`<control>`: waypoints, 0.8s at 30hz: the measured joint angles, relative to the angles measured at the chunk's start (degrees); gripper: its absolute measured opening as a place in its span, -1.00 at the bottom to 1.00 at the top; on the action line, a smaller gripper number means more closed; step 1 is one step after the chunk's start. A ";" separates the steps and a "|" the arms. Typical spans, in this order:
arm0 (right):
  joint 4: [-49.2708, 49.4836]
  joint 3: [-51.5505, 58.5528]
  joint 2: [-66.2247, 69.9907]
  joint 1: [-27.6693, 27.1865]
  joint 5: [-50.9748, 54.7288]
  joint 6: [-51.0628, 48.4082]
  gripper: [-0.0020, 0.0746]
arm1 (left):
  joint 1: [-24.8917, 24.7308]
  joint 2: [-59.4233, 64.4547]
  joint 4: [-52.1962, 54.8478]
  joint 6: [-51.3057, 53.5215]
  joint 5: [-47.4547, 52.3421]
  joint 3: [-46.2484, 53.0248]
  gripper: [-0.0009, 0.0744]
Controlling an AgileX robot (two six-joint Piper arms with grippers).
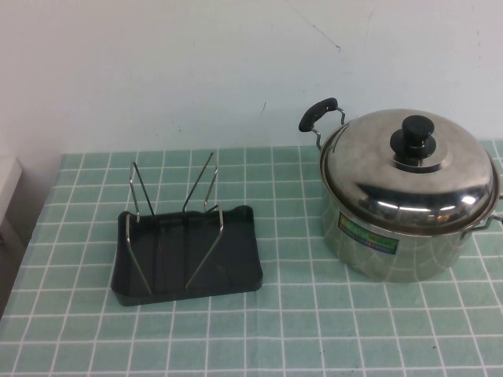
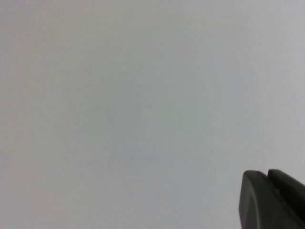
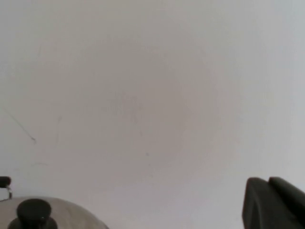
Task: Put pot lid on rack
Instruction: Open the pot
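Note:
The black knob (image 1: 417,129) sticks up free on the pot lid. My right gripper should carry on going toward it and open on the way, until its fingers are on both sides of the knob (image 1: 416,140).
The shiny steel pot lid (image 1: 393,177) with a black knob (image 1: 416,135) sits on the steel pot (image 1: 393,253) at the right of the table. The dark rack (image 1: 236,263) with upright wire dividers (image 1: 206,188) stands empty at the left centre. Neither arm shows in the high view. My left gripper (image 2: 266,172) shows only as two dark fingertips pressed together, facing a blank wall. My right gripper (image 3: 268,180) also has its fingertips together and holds nothing. It is raised on the near side of the pot, with the lid (image 3: 71,212) and its knob (image 3: 34,212) at the frame edge.
The table has a green checked cloth (image 1: 299,330). The pot has black side handles (image 1: 318,110) and a coloured label (image 1: 366,236). A white wall stands behind the table. A pale object (image 1: 8,188) sits at the far left edge.

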 joint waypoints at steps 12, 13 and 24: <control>-27.04 -2.62 34.07 6.27 -39.44 21.06 -0.95 | 0.00 16.26 17.97 -19.30 -19.46 0.00 -0.98; -27.17 -3.16 36.46 6.27 -40.18 22.10 -0.93 | 0.00 16.37 18.09 -20.11 -19.55 0.00 -0.99; -32.37 -14.97 57.41 6.30 -45.48 31.32 0.67 | 0.00 16.52 23.67 -27.35 -19.15 0.00 -0.98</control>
